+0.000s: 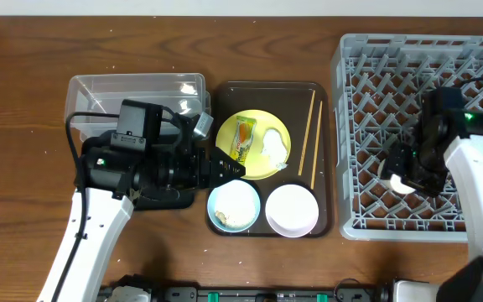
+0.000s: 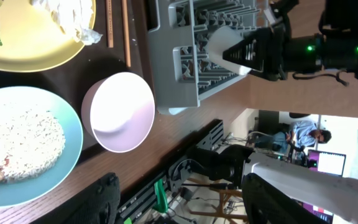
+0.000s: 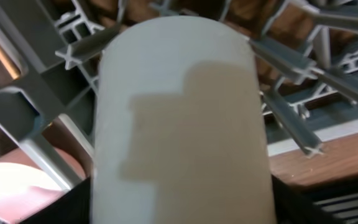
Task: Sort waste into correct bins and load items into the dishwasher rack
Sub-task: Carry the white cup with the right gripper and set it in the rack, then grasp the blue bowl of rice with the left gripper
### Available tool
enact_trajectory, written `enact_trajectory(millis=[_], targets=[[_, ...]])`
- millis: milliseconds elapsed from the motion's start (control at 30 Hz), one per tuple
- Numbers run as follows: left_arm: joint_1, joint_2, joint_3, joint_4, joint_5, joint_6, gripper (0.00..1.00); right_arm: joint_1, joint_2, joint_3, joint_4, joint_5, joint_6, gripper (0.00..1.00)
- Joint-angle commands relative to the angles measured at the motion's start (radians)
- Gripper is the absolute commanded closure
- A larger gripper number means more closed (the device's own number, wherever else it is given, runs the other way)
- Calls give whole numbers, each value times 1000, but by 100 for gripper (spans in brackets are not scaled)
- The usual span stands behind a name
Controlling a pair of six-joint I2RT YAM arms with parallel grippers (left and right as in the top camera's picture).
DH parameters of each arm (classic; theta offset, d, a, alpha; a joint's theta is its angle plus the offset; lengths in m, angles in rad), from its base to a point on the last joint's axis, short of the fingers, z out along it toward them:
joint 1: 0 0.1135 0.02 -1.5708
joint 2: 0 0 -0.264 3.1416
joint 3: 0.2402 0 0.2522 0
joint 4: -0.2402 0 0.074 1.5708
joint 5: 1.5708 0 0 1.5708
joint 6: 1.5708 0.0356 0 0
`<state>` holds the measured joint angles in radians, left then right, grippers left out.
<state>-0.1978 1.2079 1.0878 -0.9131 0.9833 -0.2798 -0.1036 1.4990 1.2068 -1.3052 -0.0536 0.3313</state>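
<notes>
Next, my left gripper grabs the light-blue bowl by its rim [image 1: 252, 189] and tips the bowl's grains into the black tray before loading the bowl, because there are rice grains [image 1: 233, 205] in it.
My right gripper [image 1: 402, 178] is shut on the small white cup [image 3: 179, 118] and holds it over the grey dishwasher rack [image 1: 359, 50]; the cup fills the right wrist view, with rack lattice [image 3: 303, 118] behind it. My left gripper [image 1: 229, 168] is open and empty, between the yellow plate [image 1: 258, 164] and the light-blue bowl [image 1: 233, 205]. The plate carries the green-and-orange wrapper [image 1: 244, 138] and the crumpled white scrap [image 1: 275, 147]. The blue bowl holds rice grains [image 2: 17, 140]. The white-pinkish bowl [image 1: 292, 210] is empty. Two chopsticks [image 1: 310, 134] lie right of the plate.
The plate, bowls and chopsticks sit on a dark-brown serving tray [image 1: 327, 168]. The clear tub [image 1: 132, 88] stands at the left. A black tray [image 1: 170, 200] is mostly hidden under my left arm. The left wrist view also shows the rack [image 2: 185, 56].
</notes>
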Motion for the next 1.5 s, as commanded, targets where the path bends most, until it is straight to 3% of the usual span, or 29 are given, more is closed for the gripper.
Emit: enact_trajectory(millis=[0,133,300,467,667,900,1067,1267,1467], targets=[[3,-7,4,-3,-9,18,30,-11,-27,25,-2,-30,5,1],[2,-7,4,-3,-24,18,27,-5,-87,60,18,-66,-17,1],[-24,-7,4,-12,-152,17,27,16,-208,68,104,-216,-133,5],[-142,-3,-2,-26,-449,3,27,53,-309,68,214,-372,-217,8],[-311,42,-47,-21,-771,-140,27,91,-349,68,275,-382,-217,9],[-470,211,-59,132,-820,-192,31,132,-347,67,290,-381,-217,9],[-547,385,-59,247,-821,-266,44,151,-347,67,292,-381,-217,9],[-562,505,-58,258,-898,-397,55,156,-347,66,284,-381,-217,9],[-562,514,-59,266,-950,-407,63,156,-347,66,285,-380,-217,9]])
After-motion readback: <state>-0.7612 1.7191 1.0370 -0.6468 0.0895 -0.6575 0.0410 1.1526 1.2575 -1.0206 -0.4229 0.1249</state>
